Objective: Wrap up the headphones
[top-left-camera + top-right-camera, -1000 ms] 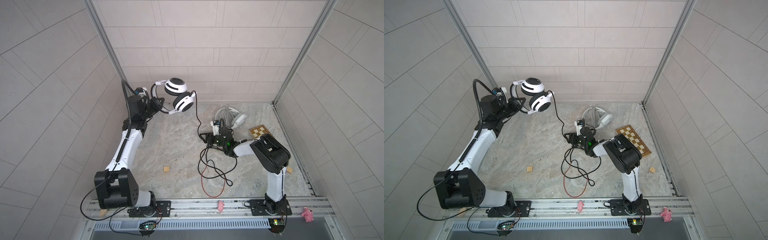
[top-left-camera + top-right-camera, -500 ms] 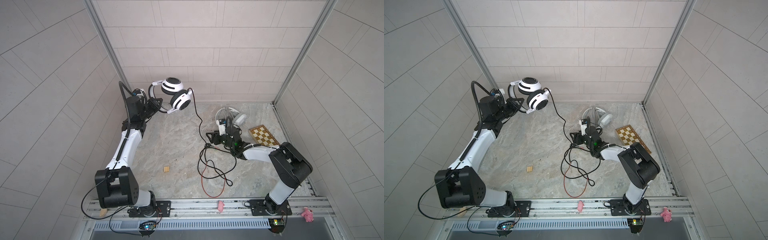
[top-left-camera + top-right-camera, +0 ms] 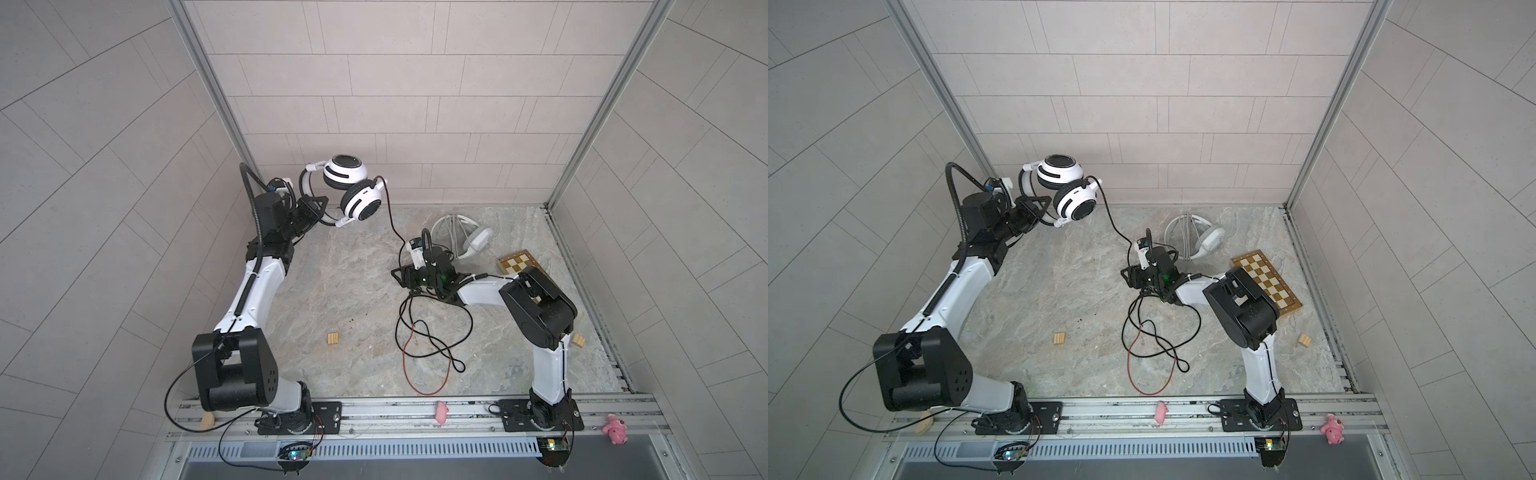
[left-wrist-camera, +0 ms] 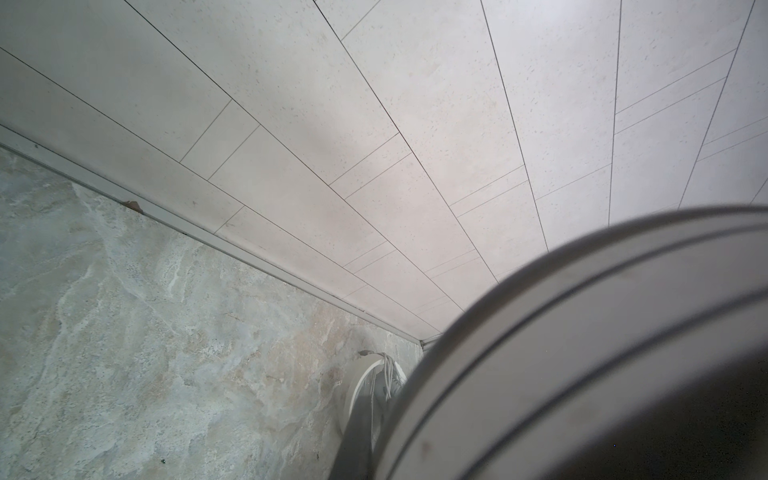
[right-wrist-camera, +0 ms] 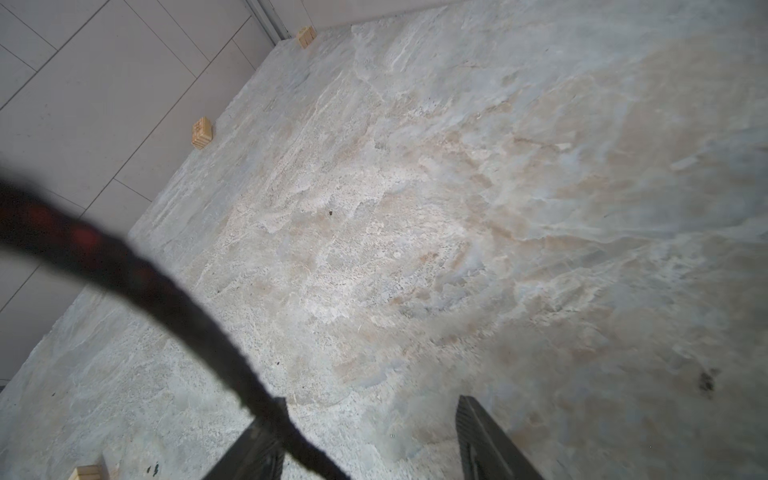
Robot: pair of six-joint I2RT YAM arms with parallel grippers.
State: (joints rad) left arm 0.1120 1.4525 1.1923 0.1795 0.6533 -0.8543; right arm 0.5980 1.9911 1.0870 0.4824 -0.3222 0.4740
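Observation:
The cable is stretched from the cups to my right gripper, so I should move the headphones back toward the middle (image 3: 372, 240) with my left gripper before wrapping.
The white headphones (image 3: 352, 189) with black-striped round cups hang in the air at the back left in both top views. My left gripper (image 3: 321, 211) is shut on their headband. In the left wrist view their white band (image 4: 602, 353) fills the corner and hides my jaws. Their black cable (image 3: 390, 216) drops to my right gripper (image 3: 400, 277), then lies in loops (image 3: 432, 332) with a red stretch on the floor. In the right wrist view my right gripper (image 5: 370, 440) is open, low over the floor, and the cable (image 5: 166, 299) crosses one finger (image 5: 257, 449). The pale-grey headphones (image 3: 465, 237) lie behind it.
A chessboard (image 3: 517, 264) lies at the right, partly under my right arm. Small wooden blocks sit mid-floor (image 3: 333, 338) and by the right wall (image 3: 578, 340). Pink toys (image 3: 441, 412) (image 3: 617, 428) rest on the front rail. Tiled walls enclose the floor.
My left arm has shifted the white headphones slightly left and up. My right arm's elbow swung out to the right and came back, its gripper staying at the cable.

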